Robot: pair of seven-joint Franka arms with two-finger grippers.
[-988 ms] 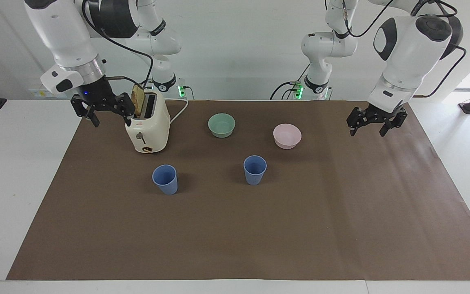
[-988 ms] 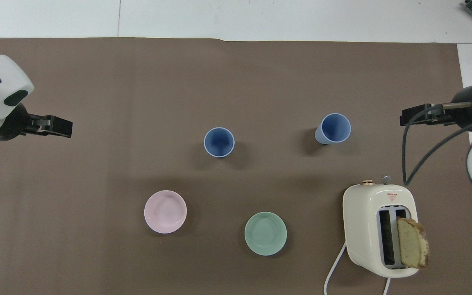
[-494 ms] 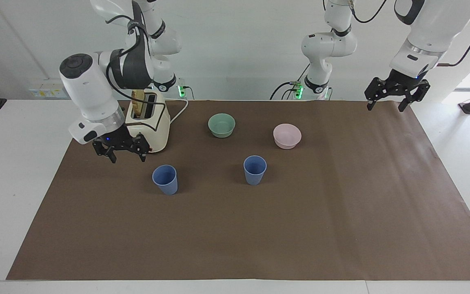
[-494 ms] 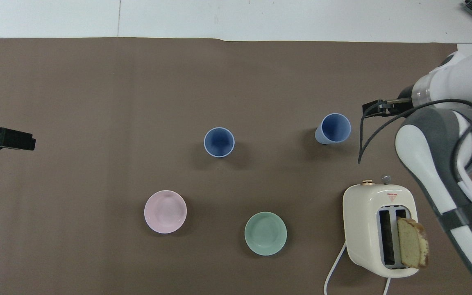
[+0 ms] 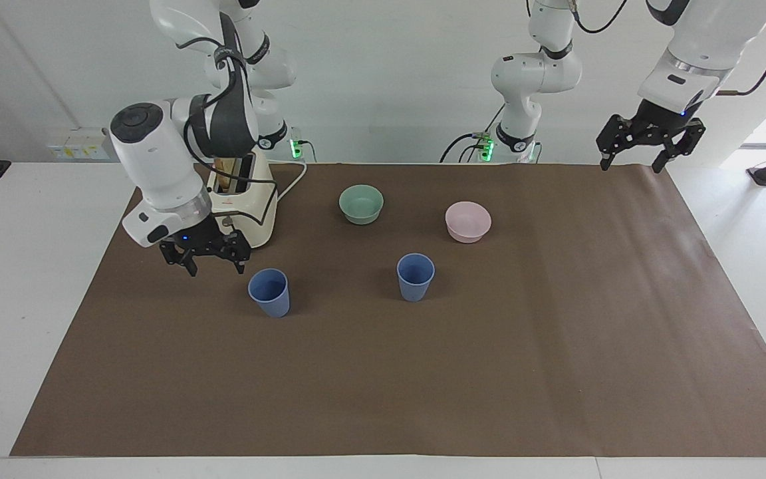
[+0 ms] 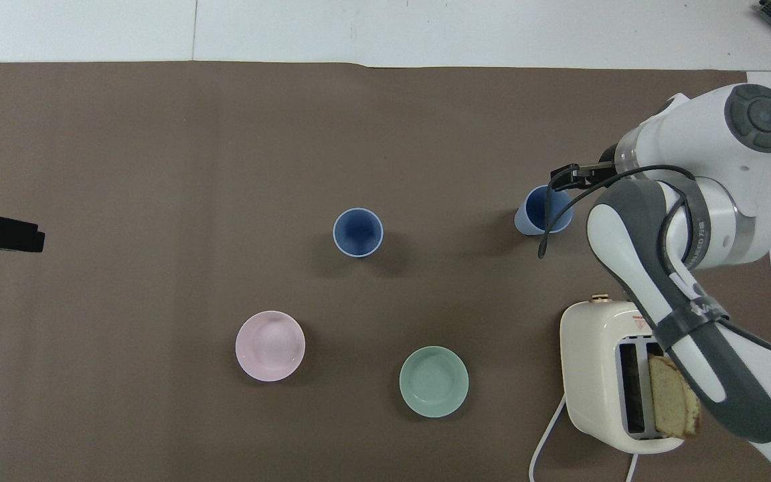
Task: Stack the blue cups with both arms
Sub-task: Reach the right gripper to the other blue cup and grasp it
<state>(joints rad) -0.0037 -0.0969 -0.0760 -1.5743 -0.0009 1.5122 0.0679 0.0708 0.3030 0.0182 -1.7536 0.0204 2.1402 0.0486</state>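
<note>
The second cup [image 6: 532, 212] will sink deep inside the blue cup near the middle when I lower it there, since that blue cup has a wide, empty opening [image 6: 358, 232].
Two blue cups stand upright on the brown mat, one near the middle [image 5: 415, 276] [image 6: 357, 232] and one toward the right arm's end [image 5: 269, 291] [image 6: 537, 215]. My right gripper [image 5: 215, 267] [image 6: 561, 179] is open and hangs low over the mat just past that second cup, on the side away from the toaster, close beside the cup but apart from it. The right arm's cable crosses this cup's rim in the overhead view. Over the middle of the mat's side at the left arm's end, my left gripper [image 5: 630, 163] [image 6: 29, 234] is raised high, open and holding nothing.
A cream toaster [image 5: 253, 199] [image 6: 596, 375] with a slice of bread in one slot stands by the right arm, its cord trailing toward the robots. A green bowl [image 5: 361, 203] [image 6: 434, 381] and a pink bowl [image 5: 468, 221] [image 6: 270, 346] sit nearer to the robots than the cups.
The right arm swung down from higher up and farther out to the side and brought its gripper low, next to the cup at its end. The left gripper lifted up toward the robots' end. Cups unmoved.
</note>
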